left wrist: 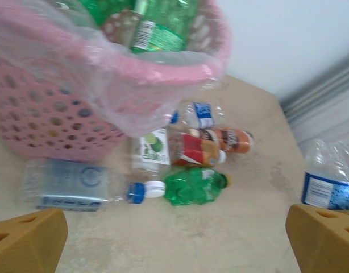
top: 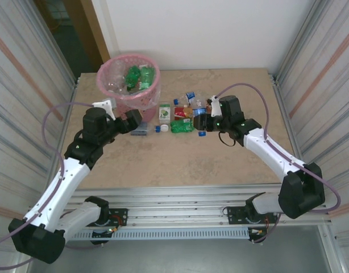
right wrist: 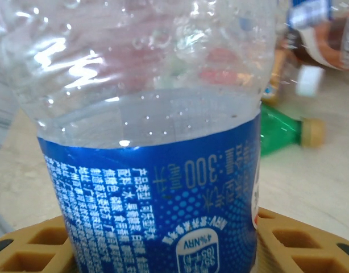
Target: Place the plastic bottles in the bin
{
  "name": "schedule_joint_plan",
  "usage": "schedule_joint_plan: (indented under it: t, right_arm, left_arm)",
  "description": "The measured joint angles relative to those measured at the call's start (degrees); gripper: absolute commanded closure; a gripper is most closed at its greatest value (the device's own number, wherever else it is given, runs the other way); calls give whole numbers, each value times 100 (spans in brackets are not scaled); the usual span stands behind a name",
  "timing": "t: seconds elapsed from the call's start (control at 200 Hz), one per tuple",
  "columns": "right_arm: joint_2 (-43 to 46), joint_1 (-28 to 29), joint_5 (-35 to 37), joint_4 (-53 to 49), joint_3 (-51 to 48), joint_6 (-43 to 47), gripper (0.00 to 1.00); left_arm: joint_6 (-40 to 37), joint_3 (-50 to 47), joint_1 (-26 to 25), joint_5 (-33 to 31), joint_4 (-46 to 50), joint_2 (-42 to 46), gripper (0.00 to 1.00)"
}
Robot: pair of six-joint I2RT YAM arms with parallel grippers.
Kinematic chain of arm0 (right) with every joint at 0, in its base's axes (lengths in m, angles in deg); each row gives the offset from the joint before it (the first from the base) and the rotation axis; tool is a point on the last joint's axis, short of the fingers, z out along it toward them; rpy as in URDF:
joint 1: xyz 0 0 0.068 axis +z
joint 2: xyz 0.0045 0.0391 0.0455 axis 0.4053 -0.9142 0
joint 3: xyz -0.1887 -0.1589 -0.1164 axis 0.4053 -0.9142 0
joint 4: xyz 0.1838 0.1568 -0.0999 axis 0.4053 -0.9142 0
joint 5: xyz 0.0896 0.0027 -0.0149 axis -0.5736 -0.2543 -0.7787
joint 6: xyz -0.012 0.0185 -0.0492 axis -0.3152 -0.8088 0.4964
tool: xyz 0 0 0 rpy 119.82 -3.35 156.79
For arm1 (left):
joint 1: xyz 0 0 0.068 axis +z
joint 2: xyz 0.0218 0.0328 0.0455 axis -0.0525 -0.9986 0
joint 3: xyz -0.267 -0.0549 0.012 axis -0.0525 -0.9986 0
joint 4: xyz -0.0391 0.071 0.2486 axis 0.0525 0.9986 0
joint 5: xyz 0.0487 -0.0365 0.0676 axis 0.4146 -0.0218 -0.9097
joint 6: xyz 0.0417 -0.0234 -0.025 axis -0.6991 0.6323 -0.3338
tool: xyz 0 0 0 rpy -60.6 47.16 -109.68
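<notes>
The pink bin (top: 138,78) is already crowded with bottles, so I expect the clear bottle with a blue label (top: 199,111) to rest slanted on top once I drop it in.
The pink lattice bin (top: 141,96) with its liner bag stands at the back left and holds green and clear bottles (top: 134,77). My left gripper (top: 134,120) hovers open just in front of the bin (left wrist: 44,114), its tan fingers (left wrist: 26,239) wide apart and nothing between them. Below it lie a clear blue-capped bottle (left wrist: 72,185), a green bottle (left wrist: 194,185) and an orange-brown bottle (left wrist: 191,149). My right gripper (top: 200,120) is shut on a clear bottle with a blue label (right wrist: 157,187), held over the pile of bottles (top: 182,119).
More bottles lie in a cluster mid-table: a lime-labelled one (top: 164,112), a green one (top: 182,126) and a blue-capped one. Corrugated metal walls (top: 316,68) close in both sides. The near part of the tan table (top: 180,162) is bare.
</notes>
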Motion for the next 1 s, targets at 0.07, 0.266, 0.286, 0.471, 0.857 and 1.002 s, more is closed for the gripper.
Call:
schedule_joint_plan:
  t: [0.07, 0.266, 0.286, 0.471, 0.857, 1.002]
  right_arm:
    - [37, 151, -146, 262, -2, -20, 68]
    - [39, 433, -662, 946, 0, -125, 67]
    - [39, 448, -706, 997, 2, -138, 67]
    - [33, 557, -1189, 1451, 35, -297, 67]
    - [-68, 752, -2011, 2100, 243, -612, 66]
    - [-166, 861, -2194, 2175, 293, -621, 66]
  left_arm:
    - [-9, 131, -264, 173, -142, -181, 1]
    - [-190, 750, -1016, 754, -557, -872, 1]
    - [-219, 809, -1058, 835, -625, -942, 1]
    - [-232, 1095, -1139, 1580, -1145, -1421, 3]
    - [-138, 1303, -1132, 2505, -1637, -1939, 7]
    - [-48, 1307, -1139, 2601, -1812, -1969, 15]
